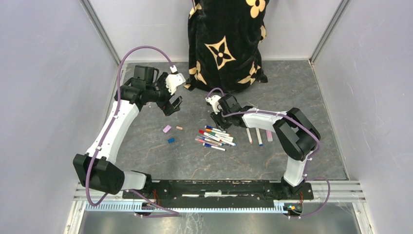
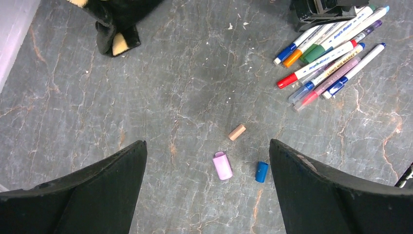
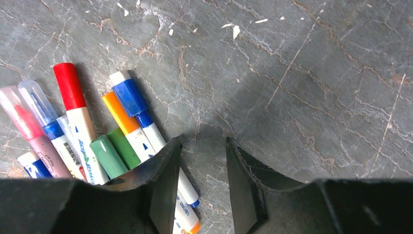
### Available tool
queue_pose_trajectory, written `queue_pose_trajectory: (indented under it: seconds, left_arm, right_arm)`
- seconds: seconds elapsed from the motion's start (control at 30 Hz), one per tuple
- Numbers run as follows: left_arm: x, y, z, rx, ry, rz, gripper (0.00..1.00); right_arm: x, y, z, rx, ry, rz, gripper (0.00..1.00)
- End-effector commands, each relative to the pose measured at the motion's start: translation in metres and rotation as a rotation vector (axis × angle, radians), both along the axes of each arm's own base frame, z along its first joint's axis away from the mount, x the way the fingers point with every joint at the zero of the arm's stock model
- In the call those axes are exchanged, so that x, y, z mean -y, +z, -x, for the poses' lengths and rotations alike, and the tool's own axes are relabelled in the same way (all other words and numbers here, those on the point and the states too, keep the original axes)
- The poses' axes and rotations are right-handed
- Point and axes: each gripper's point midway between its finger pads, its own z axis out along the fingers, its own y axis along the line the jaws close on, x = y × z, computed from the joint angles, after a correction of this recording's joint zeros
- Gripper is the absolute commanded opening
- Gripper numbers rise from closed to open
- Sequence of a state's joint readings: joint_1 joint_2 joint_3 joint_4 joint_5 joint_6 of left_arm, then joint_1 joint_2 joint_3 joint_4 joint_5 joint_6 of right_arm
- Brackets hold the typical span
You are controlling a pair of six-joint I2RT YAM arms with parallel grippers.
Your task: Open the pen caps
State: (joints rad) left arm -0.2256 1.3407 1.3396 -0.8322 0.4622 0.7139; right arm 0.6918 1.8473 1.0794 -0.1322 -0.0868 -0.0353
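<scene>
The blue-capped pen (image 3: 130,97) at the edge of the pile is below a finger of my right gripper. Next, I move the fingers over the pen's white body (image 3: 155,138) before I close them.
A pile of capped pens (image 1: 214,137) lies mid-table; in the right wrist view their red (image 3: 69,84), blue (image 3: 129,96), orange (image 3: 117,111) and green (image 3: 108,155) caps show. Three loose pen caps lie to the left: pink (image 2: 222,165), tan (image 2: 237,132) and blue (image 2: 261,171). My left gripper (image 2: 207,144) hangs wide open above them, holding nothing. My right gripper (image 3: 202,146) stands partly open at the pile's far edge. Its left finger (image 3: 168,165) rests over the blue-capped pen, and bare table shows between the jaws.
Two white pens (image 1: 254,136) and a pink one (image 1: 269,135) lie right of the pile. A black cloth with cream flowers (image 1: 226,44) stands at the back. Grey walls close in left and right.
</scene>
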Motion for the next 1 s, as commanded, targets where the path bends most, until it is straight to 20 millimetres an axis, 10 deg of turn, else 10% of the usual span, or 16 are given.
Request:
queue_pose_trajectory:
  seconds: [0.0, 0.23, 0.97]
  left_arm:
    - [0.008, 0.014, -0.002, 0.014, -0.025, 0.042, 1.0]
    - [0.009, 0.017, -0.004, 0.018, -0.025, 0.045, 1.0]
    - [0.008, 0.011, 0.003, 0.001, -0.057, 0.03, 1.0]
  right_arm:
    - [0.001, 0.029, -0.006, 0.081, -0.012, -0.026, 0.45]
    - [-0.012, 0.055, 0.001, 0.117, 0.045, -0.102, 0.46]
    - [0.005, -0.013, 0.011, 0.008, 0.069, 0.054, 0.41]
